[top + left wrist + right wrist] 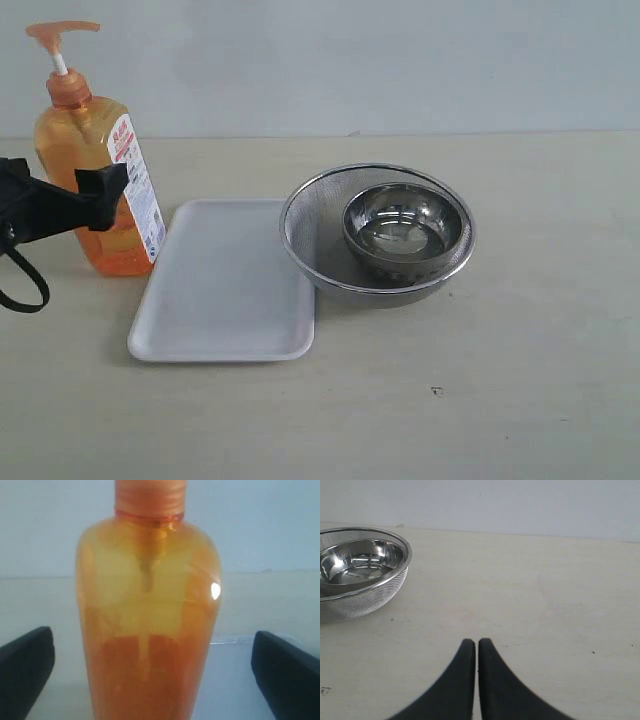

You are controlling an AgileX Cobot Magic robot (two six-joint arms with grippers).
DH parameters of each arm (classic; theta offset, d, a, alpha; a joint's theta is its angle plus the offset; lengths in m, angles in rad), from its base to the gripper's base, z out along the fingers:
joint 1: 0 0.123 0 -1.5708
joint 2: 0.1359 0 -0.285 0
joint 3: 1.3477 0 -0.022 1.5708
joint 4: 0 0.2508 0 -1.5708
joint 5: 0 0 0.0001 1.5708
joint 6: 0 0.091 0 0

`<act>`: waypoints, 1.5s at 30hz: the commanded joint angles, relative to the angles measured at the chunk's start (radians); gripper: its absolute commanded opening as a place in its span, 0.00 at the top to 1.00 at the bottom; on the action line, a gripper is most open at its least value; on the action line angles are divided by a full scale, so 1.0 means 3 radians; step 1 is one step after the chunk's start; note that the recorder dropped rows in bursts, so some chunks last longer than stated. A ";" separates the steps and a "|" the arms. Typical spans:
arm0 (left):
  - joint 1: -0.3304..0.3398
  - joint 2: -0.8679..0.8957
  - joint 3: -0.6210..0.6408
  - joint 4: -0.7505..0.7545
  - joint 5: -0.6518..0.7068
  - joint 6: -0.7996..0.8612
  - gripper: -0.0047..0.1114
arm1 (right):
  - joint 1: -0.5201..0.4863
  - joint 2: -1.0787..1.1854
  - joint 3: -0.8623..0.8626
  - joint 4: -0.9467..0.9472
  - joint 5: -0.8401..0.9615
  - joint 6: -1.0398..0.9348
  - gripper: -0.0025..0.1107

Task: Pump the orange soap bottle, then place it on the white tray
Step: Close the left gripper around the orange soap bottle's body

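My left gripper is open at the orange soap bottle's lower body (122,248). Next, I lift the gripper and reach forward around the upper body (92,128) before I close it.
The orange soap bottle (80,150) stands upright on the table at the far left, its orange pump head (60,32) raised on a white stem. My left gripper (90,195) is open in front of the bottle, pointing at it. In the left wrist view the bottle (150,630) fills the middle, with a gap between it and each black finger (25,670). The white tray (225,290) lies flat just right of the bottle, with nothing on it. Over bare table, my right gripper (477,642) is shut on nothing; it is out of the exterior view.
A round steel mesh strainer (320,215) with a steel bowl (405,225) inside it touches the tray's right edge. The right wrist view shows the strainer (370,600) off to one side of my right gripper. A pale wall stands behind the table.
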 commanded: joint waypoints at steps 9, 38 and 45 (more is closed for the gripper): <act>-0.0030 0.0007 -0.0344 -0.0096 0.0079 0.0224 0.01 | -0.0020 -0.0017 -0.0002 -0.0002 -0.0013 -0.0004 0.98; -0.0023 0.0639 -0.0696 -0.0280 -0.0102 0.0226 0.01 | -0.0020 -0.0017 -0.0002 -0.0002 -0.0013 -0.0004 0.98; -0.0023 0.0647 -0.0790 -0.0280 -0.0105 0.0226 0.01 | -0.0020 -0.0017 -0.0002 -0.0002 -0.0013 -0.0004 0.98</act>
